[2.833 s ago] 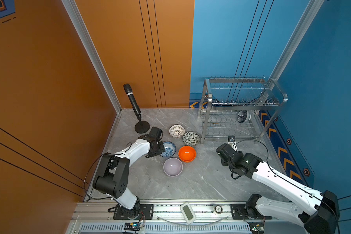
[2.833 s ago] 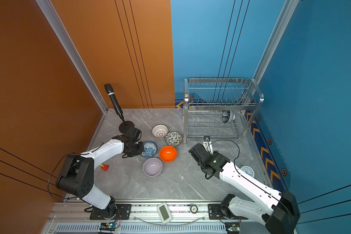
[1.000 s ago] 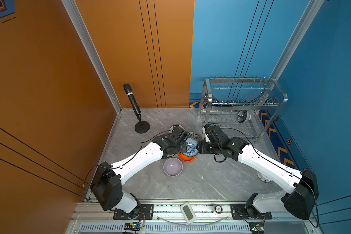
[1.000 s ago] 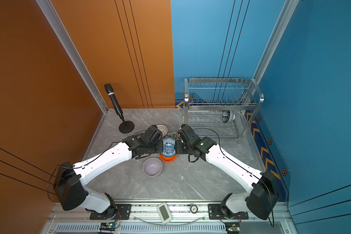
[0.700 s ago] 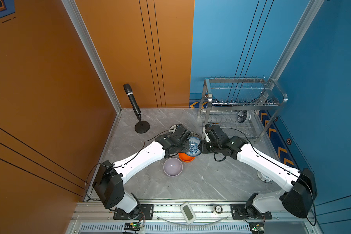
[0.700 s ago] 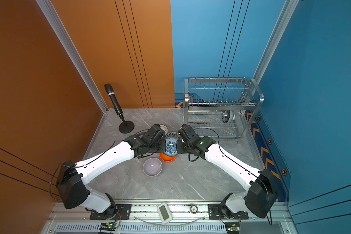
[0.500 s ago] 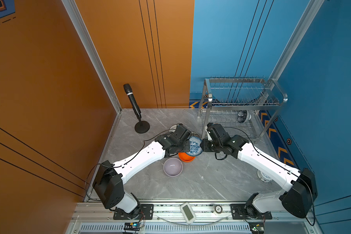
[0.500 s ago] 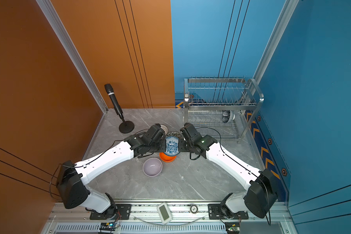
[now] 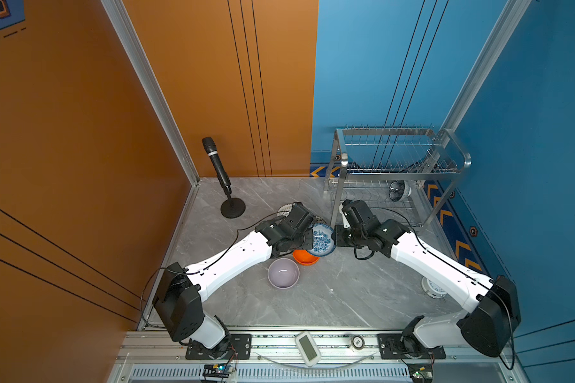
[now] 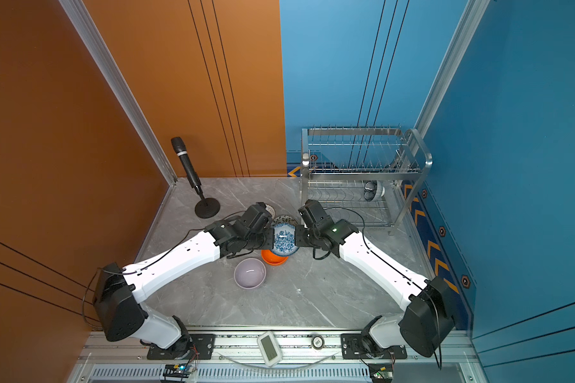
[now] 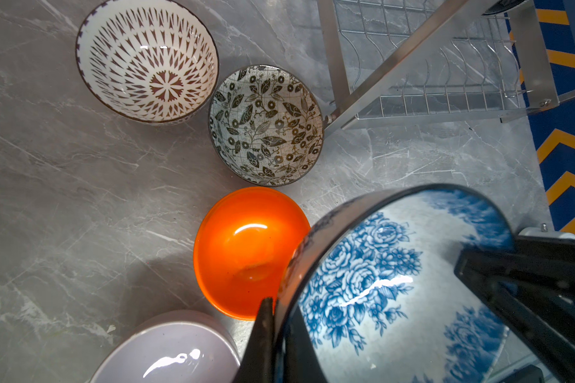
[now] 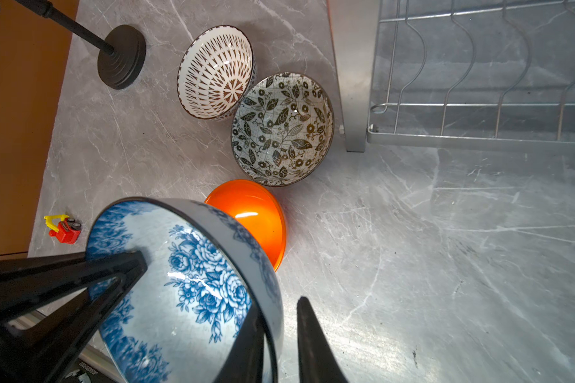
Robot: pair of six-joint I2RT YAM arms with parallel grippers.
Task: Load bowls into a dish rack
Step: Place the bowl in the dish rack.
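Observation:
The dish rack is on the same side as my right gripper, so my right gripper should close on the blue-and-white floral bowl's opposite rim first, and then my left gripper should open.
A blue-and-white floral bowl hangs tilted above the orange bowl. My left gripper is shut on its rim. On the opposite rim my right gripper straddles the wall, one finger inside and one outside, with a gap still showing by the outer finger. On the table sit the lilac bowl, the leaf-patterned bowl and the lattice bowl. The steel dish rack stands at the back right, with a dark bowl on its lower tier.
A microphone on a round stand stands at the back left. A small red and yellow toy lies by the orange wall. A white round object lies under the right arm. The rack's leg is close to the leaf-patterned bowl.
The left arm has lifted the floral bowl off the table and carried it over the orange bowl. The right arm swung in to meet it, and its jaws have narrowed round the far rim.

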